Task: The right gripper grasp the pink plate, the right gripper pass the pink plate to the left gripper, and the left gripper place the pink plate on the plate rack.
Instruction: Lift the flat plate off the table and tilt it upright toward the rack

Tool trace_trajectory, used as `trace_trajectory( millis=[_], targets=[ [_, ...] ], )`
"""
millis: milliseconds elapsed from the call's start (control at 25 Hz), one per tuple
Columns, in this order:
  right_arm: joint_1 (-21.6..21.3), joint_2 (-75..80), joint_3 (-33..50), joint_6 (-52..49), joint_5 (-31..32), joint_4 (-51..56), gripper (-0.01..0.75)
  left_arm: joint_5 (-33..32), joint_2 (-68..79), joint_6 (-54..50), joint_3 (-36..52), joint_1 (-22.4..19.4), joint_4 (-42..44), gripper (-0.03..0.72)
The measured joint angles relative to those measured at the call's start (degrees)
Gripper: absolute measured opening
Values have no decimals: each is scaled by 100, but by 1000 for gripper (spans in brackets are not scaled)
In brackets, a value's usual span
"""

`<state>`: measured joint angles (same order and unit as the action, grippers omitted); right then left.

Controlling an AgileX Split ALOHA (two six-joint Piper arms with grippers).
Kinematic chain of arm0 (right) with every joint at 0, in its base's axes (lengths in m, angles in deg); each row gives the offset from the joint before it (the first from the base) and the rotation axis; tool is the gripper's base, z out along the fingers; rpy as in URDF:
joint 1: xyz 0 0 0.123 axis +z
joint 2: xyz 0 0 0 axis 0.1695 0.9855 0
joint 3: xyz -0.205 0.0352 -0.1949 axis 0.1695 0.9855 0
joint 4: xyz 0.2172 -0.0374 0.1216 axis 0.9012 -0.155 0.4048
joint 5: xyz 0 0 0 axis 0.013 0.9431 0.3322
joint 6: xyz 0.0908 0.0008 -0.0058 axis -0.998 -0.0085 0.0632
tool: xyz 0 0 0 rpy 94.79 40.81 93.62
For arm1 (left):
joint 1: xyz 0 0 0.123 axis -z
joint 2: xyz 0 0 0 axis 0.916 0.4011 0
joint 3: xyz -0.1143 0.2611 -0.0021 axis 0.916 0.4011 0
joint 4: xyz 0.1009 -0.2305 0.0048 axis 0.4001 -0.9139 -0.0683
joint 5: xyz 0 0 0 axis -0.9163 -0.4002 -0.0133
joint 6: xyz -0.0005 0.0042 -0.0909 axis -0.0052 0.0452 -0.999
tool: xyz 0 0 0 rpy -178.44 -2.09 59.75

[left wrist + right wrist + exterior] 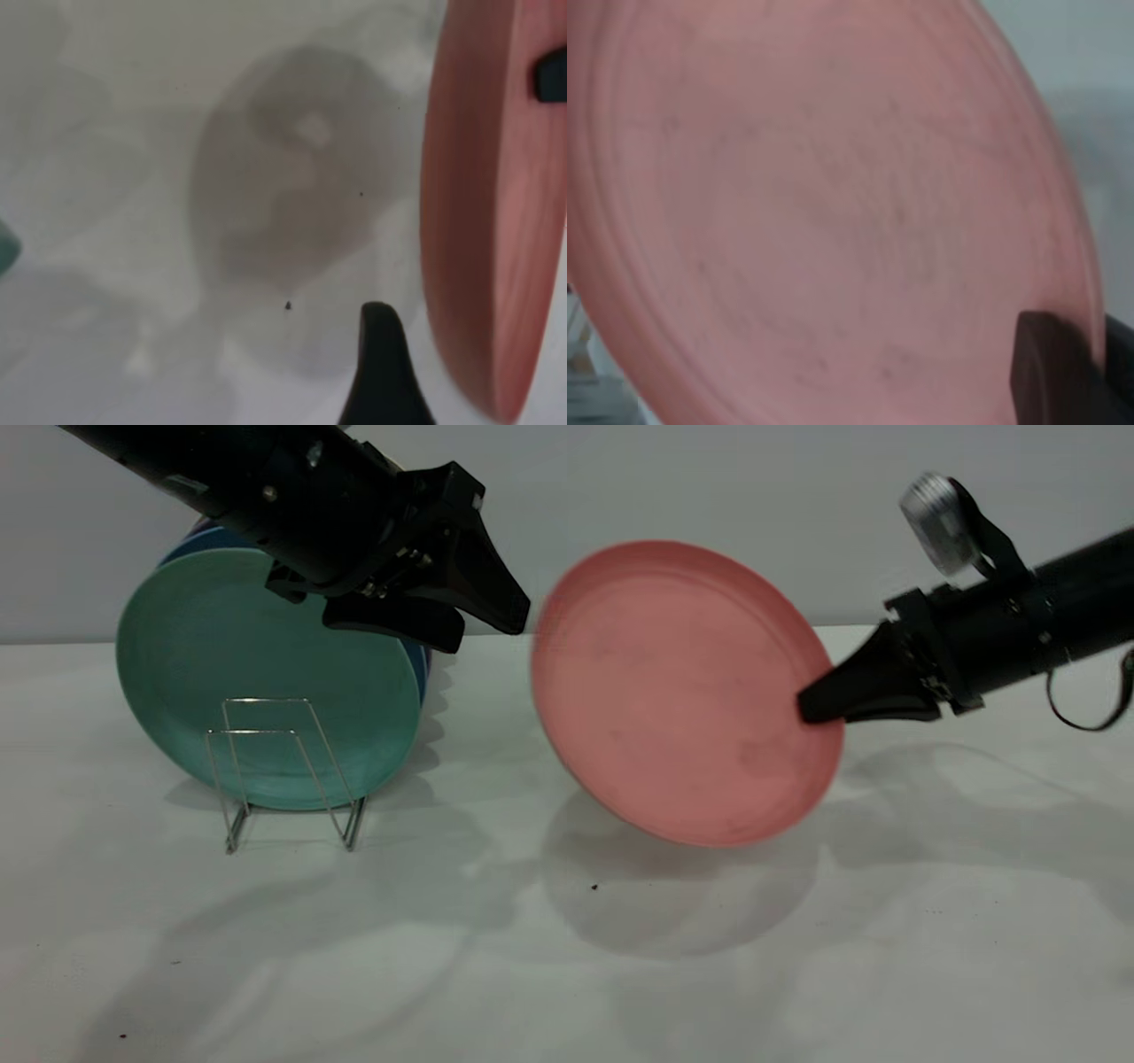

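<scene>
Next, my left gripper takes the plate's rim (542, 641) nearest the plate rack first: my right gripper holds the pink plate by the rim far from the plate rack (836, 744).
My right gripper (811, 707) is shut on the right rim of the pink plate (673, 691) and holds it tilted upright above the table's middle. The plate fills the right wrist view (815, 204), with one finger (1050, 372) over its rim. My left gripper (496, 624) is open, up left of the plate, its fingertips just short of the plate's left rim. In the left wrist view the plate (487, 204) shows edge-on beside one finger (381, 363). The wire plate rack (283, 771) stands at the left.
A teal-green plate (248, 682) stands upright in the rack, with a blue plate (204, 542) behind it. The left arm hangs over these plates. The white table (567, 957) stretches in front.
</scene>
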<state>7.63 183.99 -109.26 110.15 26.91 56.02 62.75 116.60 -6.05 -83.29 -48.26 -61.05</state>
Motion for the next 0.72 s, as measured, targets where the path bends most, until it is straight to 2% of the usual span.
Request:
trace_trajectory(
  millis=[200,320,440,560,680,720],
  targets=[
    [289,-47,0,42,131,101,19,195,0,48,0,163,-20,544],
    [296,-47,0,55,321,284,19,290,0,52,0,171,-14,506],
    [312,-54,0,60,465,330,19,333,0,52,0,171,-44,404],
    [394,-54,0,60,520,354,19,333,0,52,0,171,-38,247],
    [497,-54,0,60,502,387,26,429,0,122,0,157,-34,118],
    [508,-54,0,60,502,399,36,480,0,193,0,150,7,96]
  ],
)
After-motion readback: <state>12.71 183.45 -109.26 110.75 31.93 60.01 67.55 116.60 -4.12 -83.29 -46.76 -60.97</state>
